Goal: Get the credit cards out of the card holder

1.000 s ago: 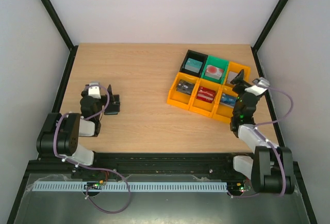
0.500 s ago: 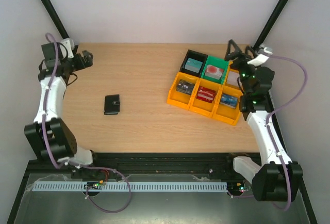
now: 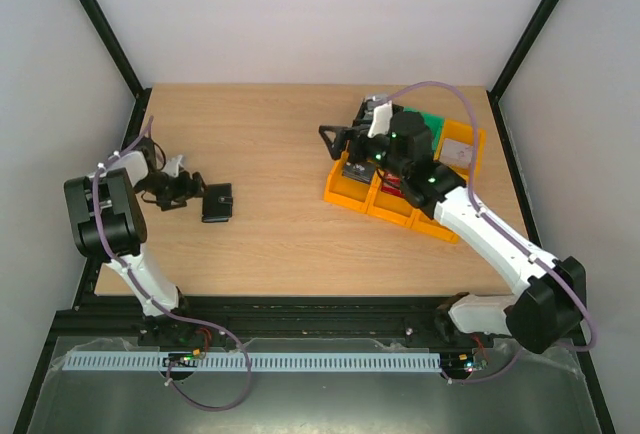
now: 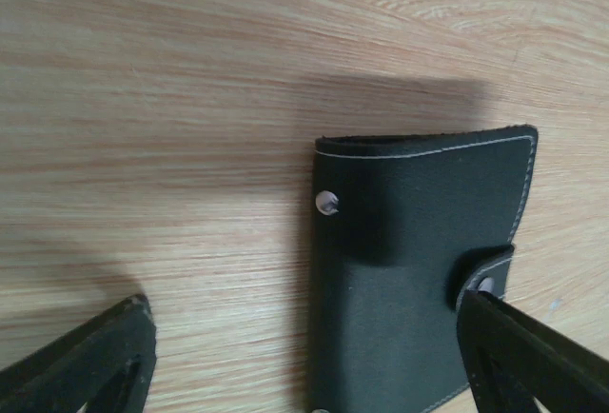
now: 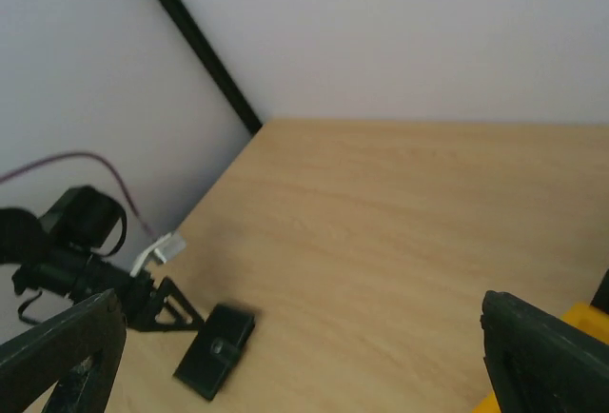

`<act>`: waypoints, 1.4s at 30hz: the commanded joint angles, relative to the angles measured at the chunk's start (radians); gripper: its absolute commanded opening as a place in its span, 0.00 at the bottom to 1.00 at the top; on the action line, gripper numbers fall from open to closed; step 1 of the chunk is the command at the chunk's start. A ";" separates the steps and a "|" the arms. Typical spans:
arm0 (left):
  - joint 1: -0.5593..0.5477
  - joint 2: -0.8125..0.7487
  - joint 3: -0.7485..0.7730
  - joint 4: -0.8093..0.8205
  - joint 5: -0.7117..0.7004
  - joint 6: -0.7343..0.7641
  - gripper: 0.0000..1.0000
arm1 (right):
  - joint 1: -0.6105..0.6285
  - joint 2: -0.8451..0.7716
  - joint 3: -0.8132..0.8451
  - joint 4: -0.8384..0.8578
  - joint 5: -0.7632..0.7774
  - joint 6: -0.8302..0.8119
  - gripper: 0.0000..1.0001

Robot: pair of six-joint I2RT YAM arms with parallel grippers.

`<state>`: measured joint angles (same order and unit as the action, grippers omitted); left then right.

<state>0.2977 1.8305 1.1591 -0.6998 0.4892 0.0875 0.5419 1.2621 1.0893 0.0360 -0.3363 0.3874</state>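
The shut card holder [image 3: 217, 204] lies flat by my left gripper, so next my right gripper comes to its far edge [image 3: 231, 200] to help lift it before opening it.
The card holder [image 3: 217, 203] is a small black wallet lying shut and flat on the wooden table at the left. My left gripper [image 3: 196, 194] sits low just to its left, pointing at it. In the left wrist view the card holder [image 4: 419, 270] takes up only the right half of the space between the wide-apart fingers [image 4: 86, 365], and the right finger overlaps its snap tab; my left gripper [image 4: 304, 375] is open. My right gripper [image 3: 332, 139] hangs open over the bins, facing left, with nothing in it. The right wrist view shows the card holder [image 5: 217, 348] far off. The credit cards are hidden.
A cluster of yellow bins [image 3: 350, 192], a green bin [image 3: 432, 122] and a black bin [image 3: 362, 112] holding small blocks stands at the back right, under my right arm. A yellow bin corner [image 5: 582, 320] shows by my right finger. Black frame posts stand at the table's back corners.
My left arm swung from the back left corner down to the card holder. My right arm moved from the back right leftward over the bins. The card holder stayed put.
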 commanded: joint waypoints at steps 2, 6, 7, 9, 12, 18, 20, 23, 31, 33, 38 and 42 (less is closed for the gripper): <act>-0.009 -0.018 -0.104 0.093 0.065 0.006 0.78 | 0.085 0.023 0.026 -0.087 0.034 0.000 1.00; -0.024 0.003 -0.167 0.124 0.090 0.001 0.71 | 0.102 0.052 -0.022 -0.015 0.029 0.080 0.99; -0.026 0.001 -0.181 0.127 0.097 0.000 0.70 | 0.108 0.076 -0.024 0.003 0.024 0.109 0.98; -0.026 -0.009 -0.186 0.121 0.124 0.005 0.67 | 0.134 0.152 0.003 0.019 -0.008 0.154 0.97; -0.032 -0.022 -0.180 0.090 0.156 0.021 0.67 | 0.186 0.339 0.131 -0.014 -0.044 0.201 0.94; -0.012 0.025 -0.130 0.004 0.161 0.035 0.66 | 0.240 0.732 0.569 -0.158 -0.144 0.377 0.83; -0.001 0.042 -0.123 -0.012 0.172 0.047 0.66 | 0.250 0.834 0.653 -0.143 -0.182 0.457 0.79; 0.002 0.063 -0.134 -0.014 0.175 0.052 0.64 | 0.278 0.945 0.672 -0.025 -0.248 0.563 0.73; 0.003 0.083 -0.184 0.056 0.265 0.028 0.59 | 0.303 1.163 0.771 -0.005 -0.316 0.620 0.54; 0.003 0.094 -0.187 0.066 0.270 0.021 0.59 | 0.303 1.222 0.824 -0.015 -0.339 0.641 0.46; 0.002 0.131 -0.176 0.086 0.277 0.010 0.46 | 0.303 1.292 0.855 0.030 -0.354 0.692 0.20; -0.002 0.160 -0.163 0.102 0.332 0.012 0.17 | 0.302 1.323 0.868 0.110 -0.409 0.748 0.02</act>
<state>0.3145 1.9133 1.0157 -0.6086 0.8490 0.0929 0.8284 2.5465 1.9186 0.0448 -0.6750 1.0603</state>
